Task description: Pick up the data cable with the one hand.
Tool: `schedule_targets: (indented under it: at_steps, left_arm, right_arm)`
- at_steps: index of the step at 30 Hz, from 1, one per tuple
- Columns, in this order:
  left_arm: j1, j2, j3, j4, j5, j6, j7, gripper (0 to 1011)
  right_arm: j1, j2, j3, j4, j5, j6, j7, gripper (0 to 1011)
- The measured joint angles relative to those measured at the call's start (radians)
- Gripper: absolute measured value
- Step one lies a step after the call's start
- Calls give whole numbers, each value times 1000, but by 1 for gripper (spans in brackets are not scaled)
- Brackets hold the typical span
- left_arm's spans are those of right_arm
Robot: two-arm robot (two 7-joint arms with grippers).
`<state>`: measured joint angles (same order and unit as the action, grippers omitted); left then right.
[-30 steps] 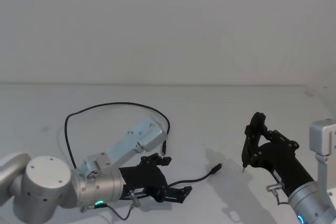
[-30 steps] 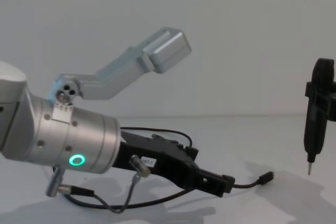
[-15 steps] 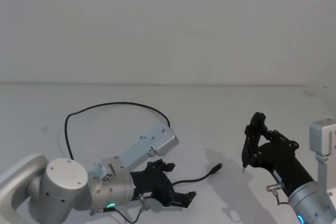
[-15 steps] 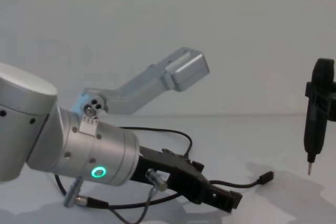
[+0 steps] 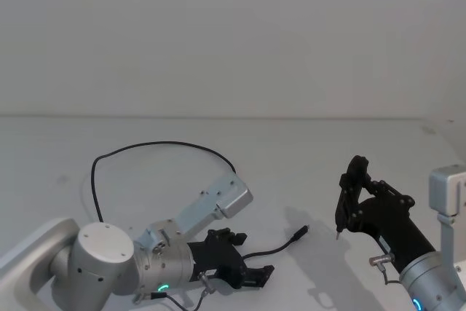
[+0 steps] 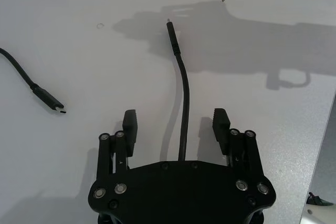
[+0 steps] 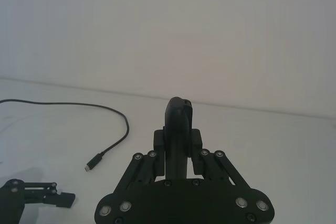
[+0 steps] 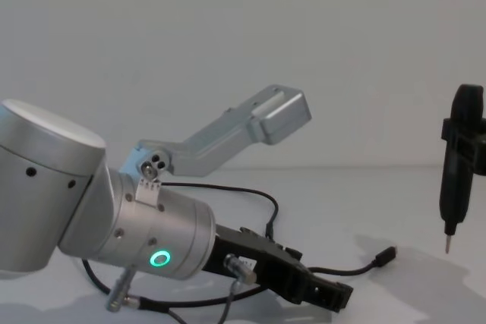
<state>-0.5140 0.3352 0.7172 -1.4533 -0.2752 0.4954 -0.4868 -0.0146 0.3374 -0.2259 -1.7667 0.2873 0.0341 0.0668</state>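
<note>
The data cable arches up off its own shadow (image 6: 171, 116). I expect its near plug (image 8: 385, 256) to keep sticking out and up, and to hardly sag, when I lift the cable.
The data cable (image 5: 166, 143) is a thin black line looping across the white table, and its near plug (image 5: 300, 234) lies right of centre. My left gripper (image 6: 175, 125), the black two-finger one hand on the silver arm with the green ring, is low over the table and open. The cable (image 6: 183, 90) runs straight between its fingers (image 6: 130, 125) without touching them, and its plug (image 6: 170, 28) lies beyond the tips. The cable's other plug (image 6: 51, 100) lies apart to one side. In the chest view the left gripper (image 8: 328, 294) sits just short of the plug (image 8: 388, 253).
My right gripper (image 5: 357, 205) hovers at the right, shut on a slim black pen-like tool (image 8: 459, 168) that points tip down above the table. A short grey wire (image 5: 384, 266) hangs by the right wrist. The silver camera bracket (image 5: 218, 203) sticks up over the left arm.
My left arm has slid forward and to the right and dropped lower, bringing the open gripper along the cable's near end. The right arm has not moved.
</note>
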Motion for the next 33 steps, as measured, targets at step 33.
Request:
schedule_targets:
  at_steps: [33]
  left_arm:
    - [4,-19,-5,12,-1,23,14,513]
  right_arm:
    - [0,0,0,0,0,0,0,279]
